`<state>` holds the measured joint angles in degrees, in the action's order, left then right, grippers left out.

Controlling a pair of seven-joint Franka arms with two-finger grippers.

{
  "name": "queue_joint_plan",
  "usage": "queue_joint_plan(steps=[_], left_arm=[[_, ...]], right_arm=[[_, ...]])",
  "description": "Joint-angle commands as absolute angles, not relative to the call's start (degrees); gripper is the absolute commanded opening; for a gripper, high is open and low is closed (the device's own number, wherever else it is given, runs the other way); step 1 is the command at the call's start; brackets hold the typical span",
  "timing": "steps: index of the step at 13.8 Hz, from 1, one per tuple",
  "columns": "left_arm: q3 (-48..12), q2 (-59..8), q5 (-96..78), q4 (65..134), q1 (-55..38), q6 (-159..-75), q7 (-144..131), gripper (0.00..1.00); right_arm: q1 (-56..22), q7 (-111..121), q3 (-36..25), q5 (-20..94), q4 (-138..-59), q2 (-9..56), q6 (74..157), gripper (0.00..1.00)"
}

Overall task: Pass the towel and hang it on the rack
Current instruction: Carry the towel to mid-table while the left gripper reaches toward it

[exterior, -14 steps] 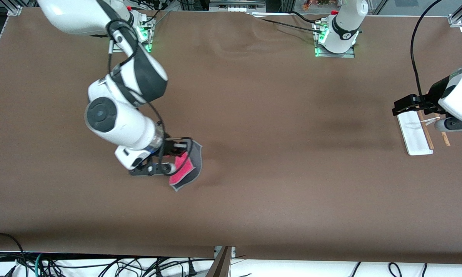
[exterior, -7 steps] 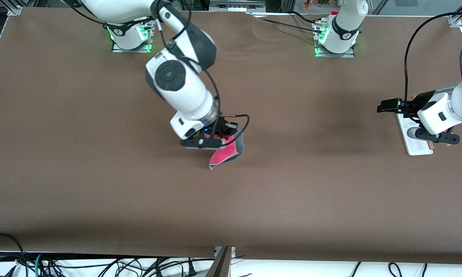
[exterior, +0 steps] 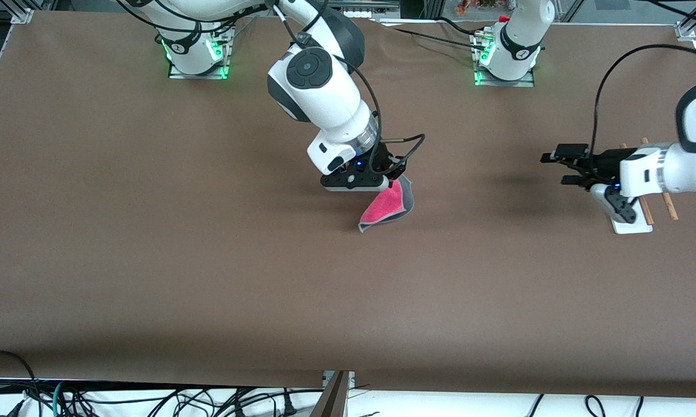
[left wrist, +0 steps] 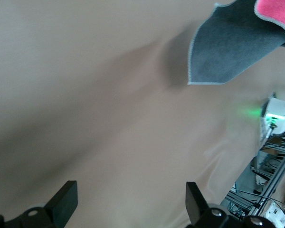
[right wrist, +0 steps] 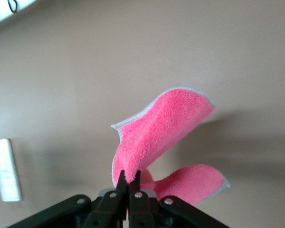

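Note:
The grey flap [left wrist: 232,47] is hanging loose next to a wavy edge, so the towel [exterior: 387,204] will sag in a curled fold when I carry it to the rack.
The towel [exterior: 382,209] hangs folded from my right gripper [exterior: 392,184], pink-red face out with dark grey at its edge, over the middle of the table. In the right wrist view the gripper [right wrist: 128,178] is shut on the pink towel [right wrist: 166,128]. My left gripper [exterior: 553,169] is open and empty, in the air beside the rack [exterior: 630,223], pointing toward the towel. In the left wrist view its fingers [left wrist: 62,203] stand wide apart around nothing, and the towel's grey face [left wrist: 232,47] shows farther off. The rack's brown rods [exterior: 666,202] are partly hidden by the left arm.
The brown table cloth [exterior: 208,278] covers the whole table. The arm bases [exterior: 504,63] stand along the table's edge farthest from the front camera. The rack's white base shows in the right wrist view [right wrist: 4,168]. Cables lie below the table edge nearest the front camera [exterior: 150,399].
My right gripper has carried the towel from the right arm's end toward the middle of the table. My left gripper has moved off the rack toward the middle.

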<state>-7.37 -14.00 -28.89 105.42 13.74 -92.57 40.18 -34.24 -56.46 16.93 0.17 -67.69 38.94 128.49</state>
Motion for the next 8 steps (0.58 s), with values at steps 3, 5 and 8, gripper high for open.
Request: queue_joint_plan(steps=[3, 5, 8], left_arm=[[-14.9, -11.1, -40.5, 118.9, 14.2, -106.5, 54.0, 1.0], [-21.2, -10.7, -40.8, 120.2, 14.2, -113.3, 54.2, 1.0], [-28.4, -11.2, -42.4, 121.1, 14.0, -121.7, 54.2, 1.0]], right_arm=[[-35.4, -59.1, 16.8, -0.6, -66.0, 39.8, 130.8, 0.0], [-35.5, -59.1, 16.8, -0.6, -66.0, 39.8, 131.7, 0.0], [-35.7, -59.1, 16.8, -0.5, -66.0, 39.8, 132.4, 0.0]])
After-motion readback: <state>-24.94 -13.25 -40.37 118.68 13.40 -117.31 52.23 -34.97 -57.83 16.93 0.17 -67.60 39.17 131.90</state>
